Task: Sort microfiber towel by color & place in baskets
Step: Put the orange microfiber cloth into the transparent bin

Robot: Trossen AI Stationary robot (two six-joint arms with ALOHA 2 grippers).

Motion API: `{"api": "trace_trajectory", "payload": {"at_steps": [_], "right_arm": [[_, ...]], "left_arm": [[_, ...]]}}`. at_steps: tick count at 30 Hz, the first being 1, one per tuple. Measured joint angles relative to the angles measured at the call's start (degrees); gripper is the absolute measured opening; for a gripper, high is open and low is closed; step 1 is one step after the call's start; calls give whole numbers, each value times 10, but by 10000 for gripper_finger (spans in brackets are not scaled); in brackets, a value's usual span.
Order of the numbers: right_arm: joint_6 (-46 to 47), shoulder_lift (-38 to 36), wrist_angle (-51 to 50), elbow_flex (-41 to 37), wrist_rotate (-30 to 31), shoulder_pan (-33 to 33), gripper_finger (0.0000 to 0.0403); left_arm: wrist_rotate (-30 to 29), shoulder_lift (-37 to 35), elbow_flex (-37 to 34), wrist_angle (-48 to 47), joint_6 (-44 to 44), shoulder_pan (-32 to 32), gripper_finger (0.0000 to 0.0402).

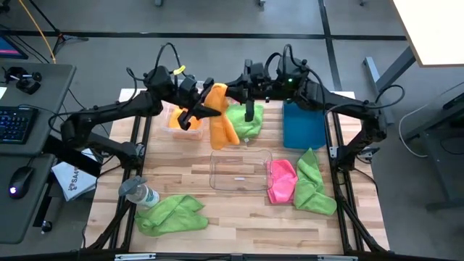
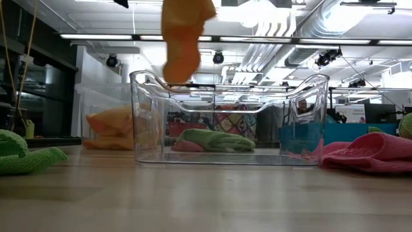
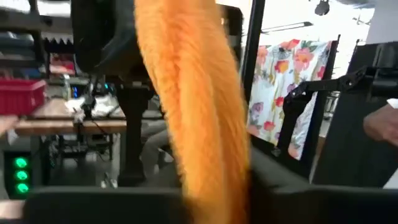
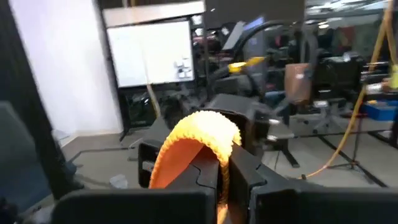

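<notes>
The basket with orange cloth [image 1: 191, 125] is on my left gripper's side while my right gripper holds the orange towel [image 1: 221, 125], so next my left gripper takes the towel there.
An orange towel [image 1: 221, 119] hangs in the air above the table's far middle, and its lower end [image 2: 177, 67] is clear of the table. My right gripper [image 1: 230, 93] is shut on its top. My left gripper [image 1: 197, 110] is level beside the towel on its left, and the towel [image 3: 193, 112] hangs close before it. A clear basket [image 1: 239, 170] stands empty at the middle. Another clear basket [image 1: 174, 119] at the far left holds orange cloth. A blue basket [image 1: 303, 125] stands at the far right. My right gripper pinches a fold at the orange towel's top [image 4: 205, 127] between its two fingers. The fold arches up over the fingertips. The fingers come level from the table's right. The towel hangs slack below, lifted clear of the table.
A green towel [image 1: 246, 119] lies at the far middle, a pink one [image 1: 281, 180] and a green one [image 1: 313, 181] lie right of the middle basket, and another green one [image 1: 170, 214] lies at the near left. A clear bottle [image 1: 138, 192] lies at the left.
</notes>
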Motion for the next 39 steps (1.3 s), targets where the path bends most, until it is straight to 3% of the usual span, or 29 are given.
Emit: {"api": "trace_trajectory", "payload": {"at_steps": [3, 8, 11, 14, 19, 22, 26, 28, 30, 34, 39], "right_arm": [[6, -17, -30, 0, 13, 0, 50], [1, -72, -126, 0, 65, 0, 169], [-10, -114, -231, 1, 93, 0, 234], [18, -148, -365, 1, 132, 0, 272], [72, -192, -554, 1, 216, 11, 282], [85, -206, -613, -4, 278, 29, 280], [93, -244, -608, -70, 323, 48, 279], [111, -271, -596, -133, 333, 51, 279], [134, -303, -578, -205, 333, 50, 279], [178, -369, -506, -337, 330, 50, 279], [227, -420, -439, -431, 313, 50, 279]], "left_arm": [[-8, -8, 0, -32, 9, 18, 15], [-28, -40, -1, -126, 58, 77, 3], [-43, -60, 0, -173, 82, 123, 2], [-91, -85, 0, -215, 116, 166, 1], [-206, -130, 0, -154, 148, 237, 1], [-238, -157, 1, -101, 123, 271, 1], [-226, -192, 1, -192, 125, 290, 0], [-222, -204, -1, -260, 142, 284, 0], [-225, -215, -20, -263, 157, 269, 0], [-227, -217, -119, -115, 127, 249, 0], [-307, -189, -236, 78, 106, 266, 0]]}}
